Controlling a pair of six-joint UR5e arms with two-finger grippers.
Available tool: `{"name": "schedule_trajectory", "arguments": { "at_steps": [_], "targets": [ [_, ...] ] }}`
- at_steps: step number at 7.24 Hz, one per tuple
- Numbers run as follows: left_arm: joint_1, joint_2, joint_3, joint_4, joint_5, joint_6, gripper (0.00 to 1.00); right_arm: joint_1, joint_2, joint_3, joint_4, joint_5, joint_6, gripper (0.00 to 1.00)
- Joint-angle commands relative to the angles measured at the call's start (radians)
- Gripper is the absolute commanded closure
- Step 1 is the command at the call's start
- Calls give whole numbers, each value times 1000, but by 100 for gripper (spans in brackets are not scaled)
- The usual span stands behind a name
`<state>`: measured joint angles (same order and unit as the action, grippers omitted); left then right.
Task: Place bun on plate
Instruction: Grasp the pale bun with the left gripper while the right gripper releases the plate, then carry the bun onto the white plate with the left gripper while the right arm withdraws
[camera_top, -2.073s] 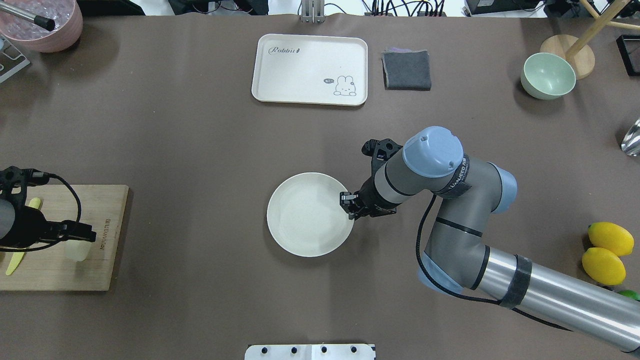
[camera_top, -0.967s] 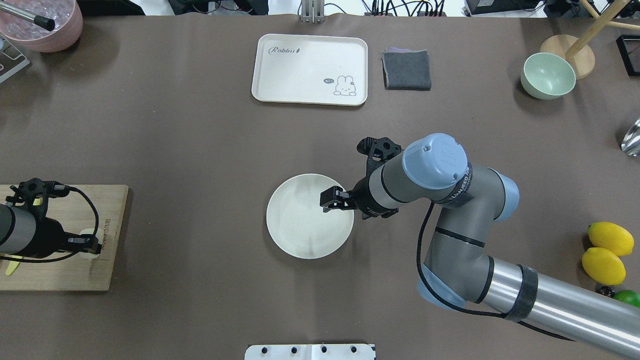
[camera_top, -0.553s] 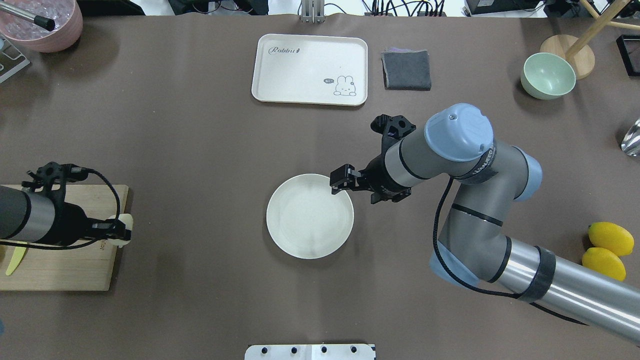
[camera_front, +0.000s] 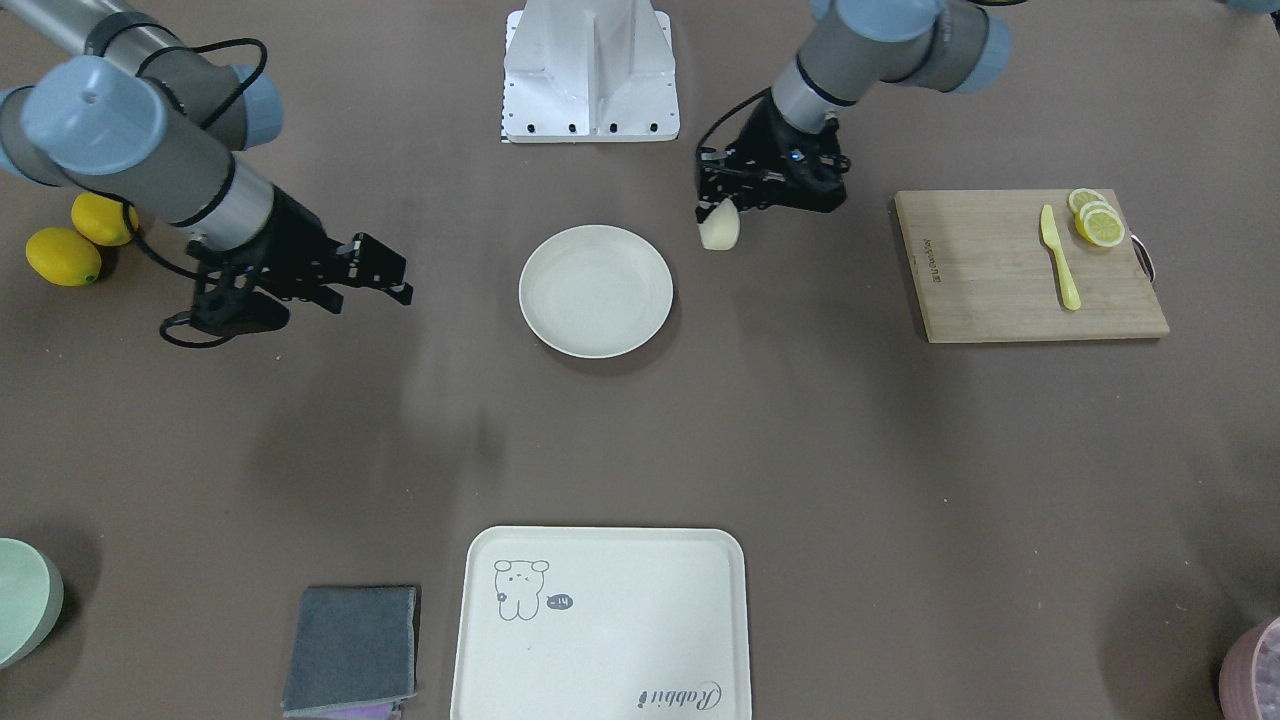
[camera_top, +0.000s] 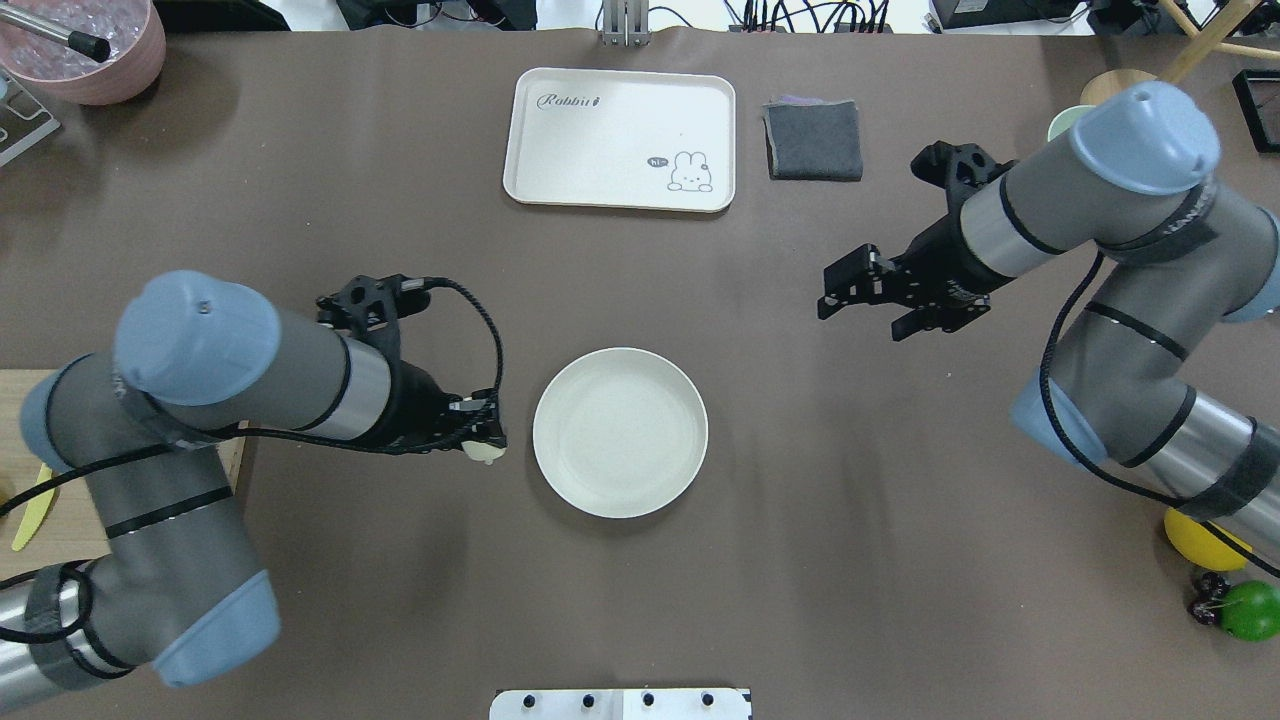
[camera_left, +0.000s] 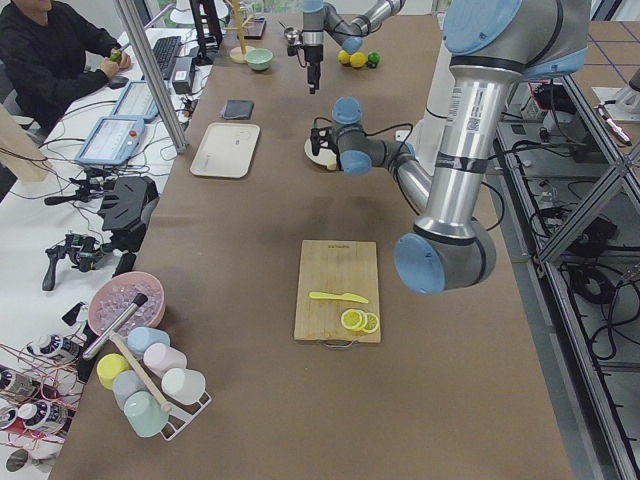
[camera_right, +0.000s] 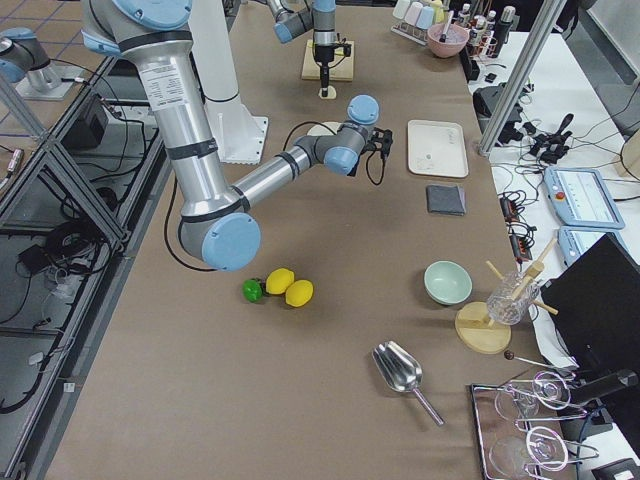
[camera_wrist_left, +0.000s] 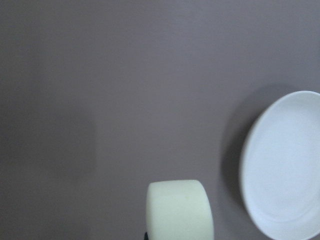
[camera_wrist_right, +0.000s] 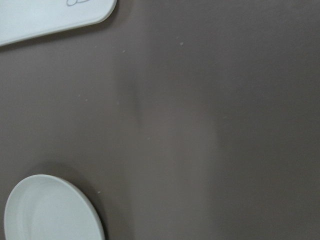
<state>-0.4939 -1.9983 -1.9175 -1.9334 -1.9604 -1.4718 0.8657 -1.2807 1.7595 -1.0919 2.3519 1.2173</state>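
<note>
The plate (camera_front: 596, 292) is empty beside the bun hanging (camera_front: 720, 228) below my fingers, so my left gripper keeps going over the plate and lets go of the bun inside the plate's rim.
The round cream-white plate (camera_top: 620, 432) (camera_front: 596, 290) lies flat in the middle of the brown table with nothing on it. My left gripper (camera_top: 485, 440) (camera_front: 718, 208) is shut on the bun (camera_top: 488, 450) (camera_front: 719, 230), a pale cream chunk held just above the table beside the plate's left rim in the overhead view. The left wrist view shows the bun (camera_wrist_left: 180, 210) at the bottom edge and the plate (camera_wrist_left: 285, 165) to its right. My right gripper (camera_top: 838, 290) (camera_front: 388, 272) hangs open and holds nothing, well off to the plate's right and further back.
A cream tray (camera_top: 620, 138) and a grey cloth (camera_top: 814, 140) lie at the far side. The wooden cutting board (camera_front: 1000, 270) carries a yellow knife (camera_front: 1058, 255) and lemon slices (camera_front: 1095, 220). Two lemons (camera_front: 62, 255) lie beside the right arm. A pale green bowl (camera_front: 25, 600) stands far right.
My left arm lifted the bun off the cutting board and carried it right, to beside the plate. My right gripper left the plate's rim and drew back to the far right.
</note>
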Motion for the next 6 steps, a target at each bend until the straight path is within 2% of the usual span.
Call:
{"name": "schedule_trajectory", "arguments": {
  "at_steps": [1,2,4,6],
  "targets": [
    [70,-164,153,44,154,-12,63,128,-93,3,0,82,-172,0],
    [71,-222,202,48,169,-9,63,181,-126,3,1,108,-223,0],
    [77,-234,245,48,170,-10,62,239,-182,3,1,109,-336,0],
    [78,-234,275,47,214,14,61,248,-209,3,7,107,-349,0]
  ]
}}
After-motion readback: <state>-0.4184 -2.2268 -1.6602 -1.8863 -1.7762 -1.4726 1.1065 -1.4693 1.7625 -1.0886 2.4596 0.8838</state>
